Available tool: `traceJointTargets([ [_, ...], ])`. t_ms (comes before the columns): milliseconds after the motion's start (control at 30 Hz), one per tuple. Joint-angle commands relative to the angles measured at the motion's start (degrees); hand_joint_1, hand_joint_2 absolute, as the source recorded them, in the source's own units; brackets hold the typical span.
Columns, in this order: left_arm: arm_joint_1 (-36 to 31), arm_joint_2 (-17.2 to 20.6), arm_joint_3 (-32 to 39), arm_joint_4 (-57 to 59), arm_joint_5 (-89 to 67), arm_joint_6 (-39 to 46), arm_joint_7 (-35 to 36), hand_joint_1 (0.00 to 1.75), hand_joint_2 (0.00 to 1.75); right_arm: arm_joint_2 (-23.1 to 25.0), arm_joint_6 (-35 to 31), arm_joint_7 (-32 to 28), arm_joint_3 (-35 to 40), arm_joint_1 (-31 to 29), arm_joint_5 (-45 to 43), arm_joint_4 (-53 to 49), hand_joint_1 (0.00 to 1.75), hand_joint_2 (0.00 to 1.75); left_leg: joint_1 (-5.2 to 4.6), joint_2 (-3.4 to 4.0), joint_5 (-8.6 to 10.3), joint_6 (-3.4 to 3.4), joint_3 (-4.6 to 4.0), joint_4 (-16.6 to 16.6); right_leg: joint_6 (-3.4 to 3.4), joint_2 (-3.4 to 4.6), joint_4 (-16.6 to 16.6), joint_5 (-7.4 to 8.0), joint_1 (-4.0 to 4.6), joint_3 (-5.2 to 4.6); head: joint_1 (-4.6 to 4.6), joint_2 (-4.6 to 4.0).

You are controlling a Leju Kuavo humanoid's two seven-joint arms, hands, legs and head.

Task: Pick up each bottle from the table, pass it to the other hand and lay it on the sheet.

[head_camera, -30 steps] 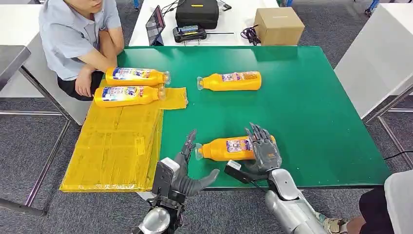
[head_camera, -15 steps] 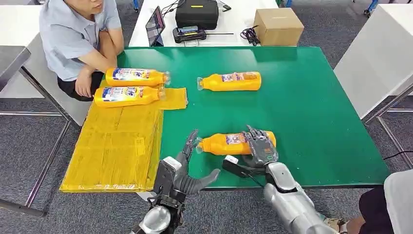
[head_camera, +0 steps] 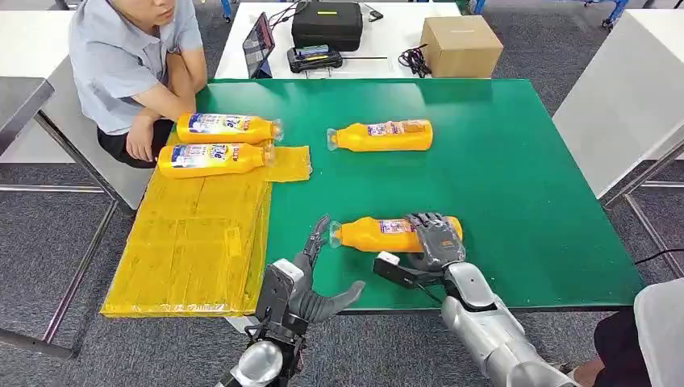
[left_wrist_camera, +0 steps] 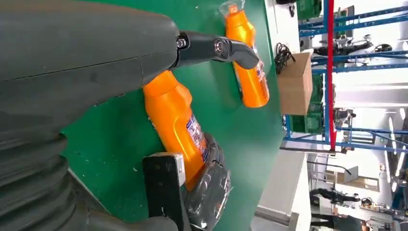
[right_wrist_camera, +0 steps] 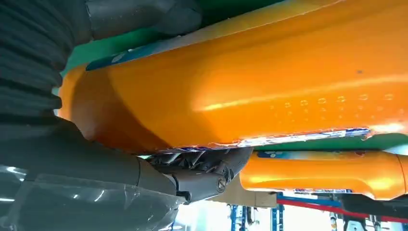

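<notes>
The orange bottle (head_camera: 363, 235) shows a purple label (head_camera: 395, 226), unlike the white-and-blue ones on the sheet. It will show a hidden white-and-blue label when I turn it over.
My right hand (head_camera: 435, 238) grips the base end of an orange bottle (head_camera: 371, 235) lying near the green table's (head_camera: 516, 177) front edge; up close its fingers (right_wrist_camera: 202, 178) wrap over the bottle's far side. My left hand (head_camera: 310, 286) is open, fingers spread, just beside the bottle's capped end (left_wrist_camera: 178, 127). A second orange bottle (head_camera: 381, 135) lies farther back on the table. Two more bottles (head_camera: 228, 126) (head_camera: 211, 158) lie side by side at the far end of the yellow sheet (head_camera: 193, 242) on the left.
A person (head_camera: 129, 64) sits at the table's far left corner, arm beside the sheet's bottles. Behind the table stand a cardboard box (head_camera: 461, 42), a black case (head_camera: 327, 22) and a tablet (head_camera: 258, 40). A white table edge (head_camera: 629, 97) is at the right.
My right hand has closed its fingers around the near bottle, and the bottle has shifted a little away from the front edge. The left hand has barely moved.
</notes>
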Motion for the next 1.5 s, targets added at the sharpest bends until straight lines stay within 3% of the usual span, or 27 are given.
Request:
traceJointTargets([
  [33,-1.8,0.8,-0.6,3.2,-0.4,0.4,-0.2,0.00,1.75,0.0,-0.3,-2.4,-0.5,1.6,-2.5,4.1,1.75,1.75,0.15,-0.12,-0.02,-0.15,0.14,0.0,-0.18,-0.16,-0.1,-0.04,0.16,0.23,0.02,0.00],
  [233,-2.0,0.5,0.0,3.6,-0.6,2.4,-2.5,0.00,1.75,2.8,0.8,-11.0,-5.9,4.4,-14.0,-4.1,1.75,1.75,0.15,0.00,-0.05,-0.17,0.15,0.0,-0.20,-0.05,-0.1,-0.03,0.16,0.20,0.02,0.00],
  [400,-1.9,0.2,0.8,3.9,0.1,4.3,-4.3,0.00,1.75,3.6,1.0,-12.8,-7.6,6.0,-18.5,-8.9,1.75,1.75,0.13,0.15,-0.07,-0.15,0.14,0.0,-0.16,0.06,-0.1,-0.02,0.13,0.15,0.02,0.00],
  [1033,-2.1,-1.0,3.6,5.3,5.4,8.7,-8.7,0.00,1.75,5.2,3.6,-16.6,-10.4,6.9,-25.9,-12.0,1.75,1.75,0.09,0.14,-0.05,-0.12,-0.12,0.0,-0.13,0.08,0.0,-0.02,0.09,-0.13,0.02,0.00],
  [1167,-3.3,-1.2,5.2,8.8,15.2,3.2,-5.2,0.00,1.75,6.8,4.9,-18.7,-9.2,7.2,-29.0,-16.0,1.75,1.75,0.14,0.22,-0.07,-0.15,-0.12,0.0,-0.16,0.14,0.0,-0.01,0.13,-0.14,0.02,0.00],
  [1500,-4.9,-1.4,5.4,11.2,19.8,4.1,-6.8,0.00,1.75,7.1,5.5,-19.3,-6.5,7.5,-31.4,-18.9,1.75,1.75,0.12,0.15,-0.08,-0.12,-0.22,0.0,-0.14,0.11,0.0,-0.05,0.11,-0.22,0.02,0.00],
])
